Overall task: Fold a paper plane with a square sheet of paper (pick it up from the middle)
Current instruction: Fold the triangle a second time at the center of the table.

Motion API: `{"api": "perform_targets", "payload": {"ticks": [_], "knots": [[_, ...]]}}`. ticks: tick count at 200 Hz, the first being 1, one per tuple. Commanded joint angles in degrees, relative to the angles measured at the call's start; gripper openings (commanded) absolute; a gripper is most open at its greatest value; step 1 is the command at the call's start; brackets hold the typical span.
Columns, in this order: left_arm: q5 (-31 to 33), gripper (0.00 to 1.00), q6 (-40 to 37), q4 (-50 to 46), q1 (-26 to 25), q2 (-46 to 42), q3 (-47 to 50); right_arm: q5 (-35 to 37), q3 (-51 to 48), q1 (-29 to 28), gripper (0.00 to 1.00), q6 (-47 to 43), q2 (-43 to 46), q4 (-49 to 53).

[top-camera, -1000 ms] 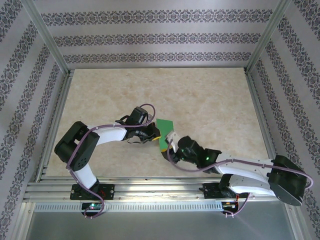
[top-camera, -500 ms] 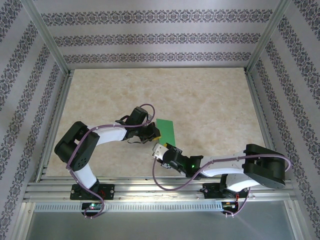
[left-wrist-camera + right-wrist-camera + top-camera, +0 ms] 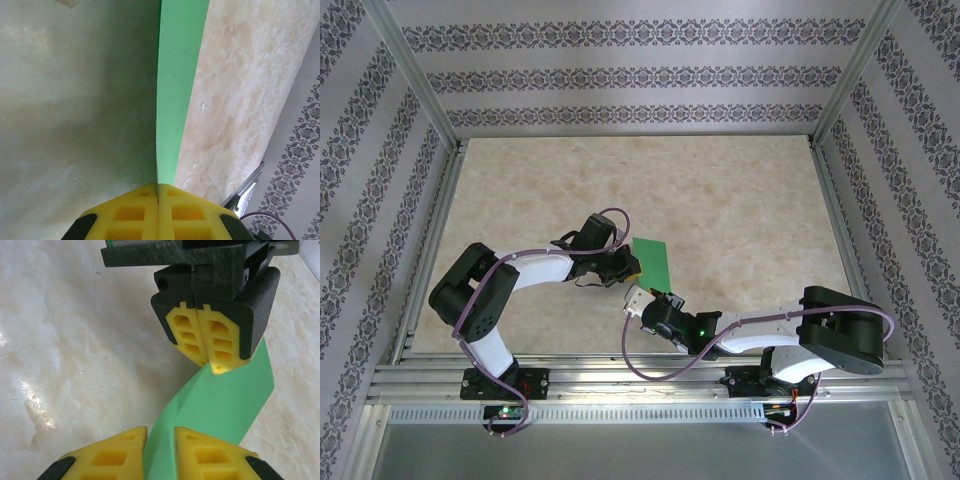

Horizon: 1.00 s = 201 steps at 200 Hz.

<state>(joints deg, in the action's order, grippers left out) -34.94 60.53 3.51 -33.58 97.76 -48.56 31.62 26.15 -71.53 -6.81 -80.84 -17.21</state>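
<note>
Next, I open my left gripper, which pinches the folded piece of paper's edge while the paper stands curved (image 3: 175,399), and hold the paper's far end (image 3: 649,250) flat with it.
The square sheet of paper (image 3: 653,260) is a bright green folded strip held up off the table near the middle. My left gripper (image 3: 628,266) is shut on its left edge; in the left wrist view the paper (image 3: 177,90) runs straight out from the pinched yellow fingertips (image 3: 172,197). My right gripper (image 3: 638,298) sits just below it. In the right wrist view its yellow fingers (image 3: 120,450) stand a narrow gap apart, with the paper's (image 3: 225,400) lower end running down between them. The left gripper (image 3: 209,365) shows above, clamped partway along the paper's left edge.
The beige marbled tabletop (image 3: 720,200) stretches out to the back and the right. An aluminium frame rail (image 3: 620,380) runs along the near edge, and patterned walls close in the other sides.
My right arm has pulled back and swung left, bringing its gripper under the paper's lower end. Its jaws have narrowed around the paper. The left arm has stayed put.
</note>
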Motion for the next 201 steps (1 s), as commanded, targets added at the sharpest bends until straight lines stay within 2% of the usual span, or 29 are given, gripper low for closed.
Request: {"api": "perform_targets", "payload": {"ticks": [1,39,50,70,82,90,111,130,153,175,201], "knots": [[-0.3,0.05,0.7,1.5,0.6,-0.5,0.4,1.7,0.6,-0.8,0.17,1.9,0.1,1.0],[0.3,0.06,0.2,1.0,0.6,-1.0,0.6,1.4,0.9,0.1,0.04,4.3,0.1,2.0],[0.5,0.11,-0.4,0.1,0.6,-1.1,0.3,1.0,1.0,0.5,0.00,5.0,0.4,2.1],[2.0,0.19,-1.8,-2.4,0.7,-2.2,0.2,-1.1,0.9,1.8,0.00,6.3,1.6,2.2],[3.5,0.30,-3.2,-5.1,0.9,-3.2,-0.2,-3.6,0.7,2.9,0.00,7.4,2.6,1.8],[4.7,0.36,-4.3,-7.4,1.3,-4.0,-0.6,-6.4,0.4,3.9,0.00,8.3,3.4,1.4],[7.7,0.42,-7.6,-12.8,2.9,-6.6,-1.6,-15.2,-0.5,7.4,0.00,12.4,5.3,0.3],[8.8,0.43,-10.9,-16.1,4.7,-8.3,-3.5,-25.8,-1.5,11.6,0.00,17.4,6.3,-1.7],[6.4,0.41,-14.6,-16.6,6.2,-7.4,-7.4,-37.1,-0.4,16.5,0.00,23.6,6.2,-1.2],[2.1,0.37,-17.2,-16.7,6.7,-3.1,-12.9,-48.4,1.1,21.4,0.00,28.5,4.6,-1.4],[-2.1,0.31,-19.2,-17.5,6.7,4.1,-19.2,-55.3,2.6,25.1,0.00,32.6,1.6,-2.0]]}}
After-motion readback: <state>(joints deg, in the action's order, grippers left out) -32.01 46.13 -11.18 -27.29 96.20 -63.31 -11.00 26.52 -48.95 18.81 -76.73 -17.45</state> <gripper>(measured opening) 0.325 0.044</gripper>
